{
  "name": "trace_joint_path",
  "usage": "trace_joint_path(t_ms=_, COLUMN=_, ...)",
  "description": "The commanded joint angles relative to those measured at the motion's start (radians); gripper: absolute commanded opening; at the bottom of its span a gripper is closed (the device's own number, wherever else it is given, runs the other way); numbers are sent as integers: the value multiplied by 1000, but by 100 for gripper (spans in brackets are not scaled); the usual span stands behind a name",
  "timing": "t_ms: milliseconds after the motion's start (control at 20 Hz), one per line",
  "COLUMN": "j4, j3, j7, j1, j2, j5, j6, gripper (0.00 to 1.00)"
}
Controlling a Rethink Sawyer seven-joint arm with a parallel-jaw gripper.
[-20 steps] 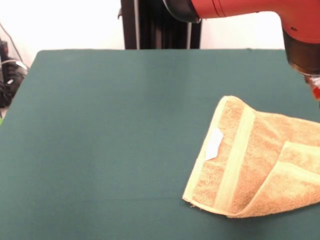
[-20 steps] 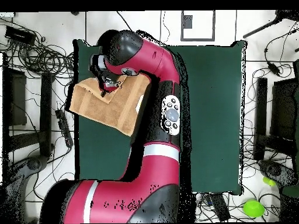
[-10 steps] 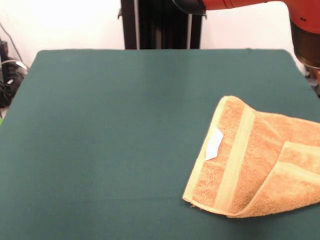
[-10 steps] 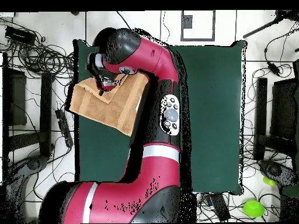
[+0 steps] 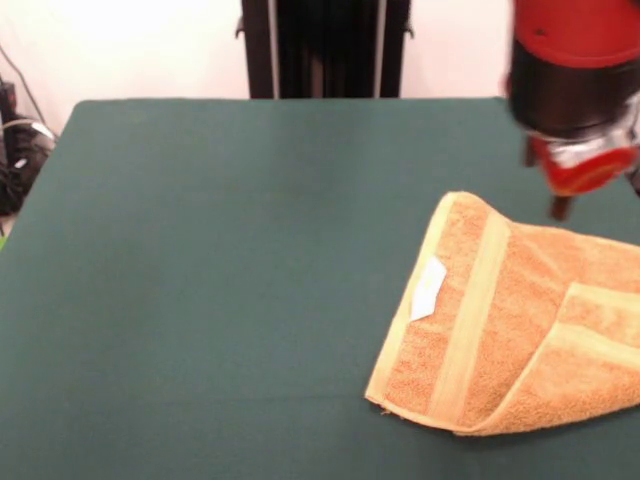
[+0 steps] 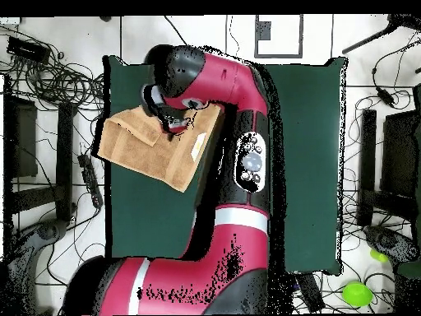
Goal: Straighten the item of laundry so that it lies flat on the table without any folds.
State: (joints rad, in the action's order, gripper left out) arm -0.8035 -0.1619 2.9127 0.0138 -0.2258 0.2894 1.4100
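Observation:
The folded corner lies on the towel itself. So the towel will slide along in one piece and stay folded when I pull its upper edge.
The tan-orange towel lies at the right of the green table, running out of the picture at the right. Its near right corner is folded over onto itself, and the white care tag faces up by the left band. My gripper hangs just above the towel's far edge, open and holding nothing. In the overhead view the gripper is over the towel, whose left part reaches past the table's edge; the arm hides part of the towel.
The black pedestal column stands at the table's far side. Cables lie off the table's left corner. The overhead view shows cables and equipment on the floor around the table, and a green object.
The gripper has swung in from the right edge of the front view, leftward, to above the towel's far edge. The towel has not moved.

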Motion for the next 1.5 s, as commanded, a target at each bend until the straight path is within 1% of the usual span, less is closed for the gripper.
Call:
trace_joint_path(t_ms=50, j4=-105, j3=71, j7=-475, j1=-47, j2=22, j5=-214, j6=58, gripper=100)
trace_joint_path(t_ms=100, j4=-100, j3=70, j7=-489, j1=-55, j2=31, j5=-246, j6=51, gripper=100)
trace_joint_path(t_ms=300, j4=-100, j3=81, j7=-510, j1=-73, j2=47, j5=-330, j6=19, gripper=100)
trace_joint_path(t_ms=450, j4=-110, j3=116, j7=-487, j1=-98, j2=59, j5=-330, j6=1, gripper=100)
trace_joint_path(t_ms=800, j4=-169, j3=233, j7=-379, j1=-149, j2=49, j5=-188, j6=47, gripper=100)
trace_joint_path(t_ms=1050, j4=-224, j3=273, j7=-354, j1=-163, j2=15, j5=-146, j6=31, gripper=100)
trace_joint_path(t_ms=1350, j4=-248, j3=286, j7=-321, j1=-156, j2=0, j5=-139, j6=19, gripper=100)
trace_joint_path(t_ms=1450, j4=-256, j3=282, j7=-302, j1=-151, j2=1, j5=-144, j6=8, gripper=100)
trace_joint_path(t_ms=1500, j4=-245, j3=278, j7=-307, j1=-147, j2=11, j5=-163, j6=12, gripper=100)
